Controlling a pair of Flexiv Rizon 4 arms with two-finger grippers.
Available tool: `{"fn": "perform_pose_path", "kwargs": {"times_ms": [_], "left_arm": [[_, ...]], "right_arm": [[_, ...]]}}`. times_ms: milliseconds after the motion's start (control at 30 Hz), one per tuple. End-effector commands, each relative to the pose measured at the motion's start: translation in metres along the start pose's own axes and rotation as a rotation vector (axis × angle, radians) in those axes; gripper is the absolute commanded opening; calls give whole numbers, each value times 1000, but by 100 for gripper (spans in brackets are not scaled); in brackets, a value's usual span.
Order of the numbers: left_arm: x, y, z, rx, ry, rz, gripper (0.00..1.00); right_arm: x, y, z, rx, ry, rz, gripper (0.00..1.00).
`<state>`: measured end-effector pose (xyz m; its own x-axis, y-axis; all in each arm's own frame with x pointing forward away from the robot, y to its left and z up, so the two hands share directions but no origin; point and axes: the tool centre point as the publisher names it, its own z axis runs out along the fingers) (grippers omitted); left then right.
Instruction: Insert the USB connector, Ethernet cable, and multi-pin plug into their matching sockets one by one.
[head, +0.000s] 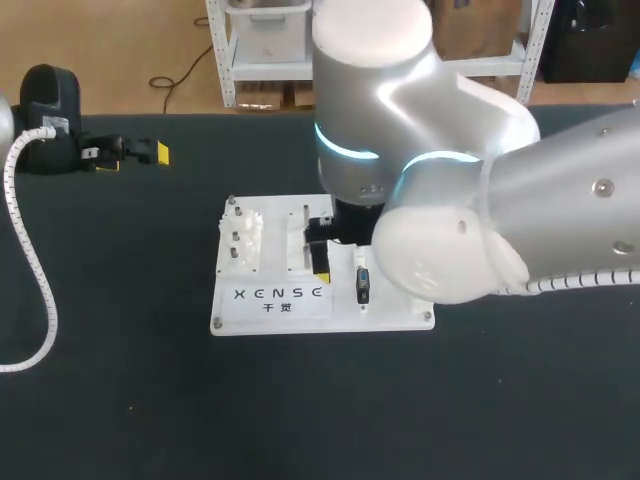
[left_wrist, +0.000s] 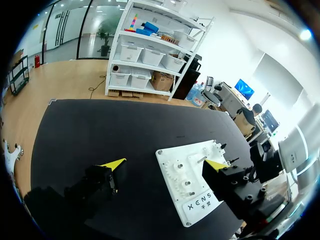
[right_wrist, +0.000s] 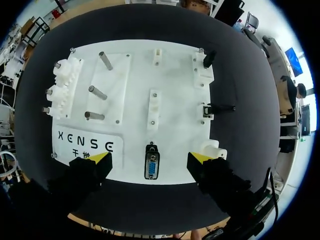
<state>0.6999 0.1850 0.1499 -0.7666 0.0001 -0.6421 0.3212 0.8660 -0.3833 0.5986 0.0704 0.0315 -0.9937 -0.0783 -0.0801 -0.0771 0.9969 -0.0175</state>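
Observation:
The multi-pin plug (head: 363, 286) is in a row with empty white holders (right_wrist: 154, 110). A similar holder should be hidden under the plug when I pick it up.
A black multi-pin plug (right_wrist: 151, 166) with a blue face lies on the white board (right_wrist: 135, 105) near its front edge. My right gripper (right_wrist: 150, 160) hangs above it, open, with the plug midway between the two fingers and untouched. Two smaller black connectors sit at the board's right side, one (right_wrist: 209, 58) in a white holder at the far corner and one (right_wrist: 220, 107) sticking out of a white block; which is USB and which Ethernet I cannot tell. In the head view the plug (head: 363, 285) shows beside one yellow fingertip (head: 322, 275). My left gripper (head: 130, 152) rests open and empty, far left of the board.
White gear-like parts (right_wrist: 62, 85) and three metal pegs (right_wrist: 97, 90) stand on the board's left half. My right arm's bulky joints (head: 440, 230) hide the board's right rear in the head view. A white ribbed hose (head: 35, 270) curves over the mat at the left.

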Motion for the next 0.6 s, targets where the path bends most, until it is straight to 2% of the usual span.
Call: {"fn": "perform_pose_path", "kwargs": {"times_ms": [33, 267, 300, 367, 400, 433, 600], "left_arm": [[0, 0, 0, 0, 0, 0, 100], [0, 0, 0, 0, 0, 0, 100], [0, 0, 0, 0, 0, 0, 100], [0, 0, 0, 0, 0, 0, 100], [0, 0, 0, 0, 0, 0, 100], [0, 0, 0, 0, 0, 0, 100], [0, 0, 0, 0, 0, 0, 100]], "right_arm": [[5, 1, 3, 4, -12, 8, 100], [4, -2, 8, -2, 2, 42, 100], [5, -3, 9, -4, 4, 47, 96], [5, -3, 10, -5, 8, 52, 76], [6, -3, 11, -8, 11, 56, 55], [7, -3, 12, -11, 15, 60, 49], [9, -3, 17, -13, 31, 71, 39]]}}
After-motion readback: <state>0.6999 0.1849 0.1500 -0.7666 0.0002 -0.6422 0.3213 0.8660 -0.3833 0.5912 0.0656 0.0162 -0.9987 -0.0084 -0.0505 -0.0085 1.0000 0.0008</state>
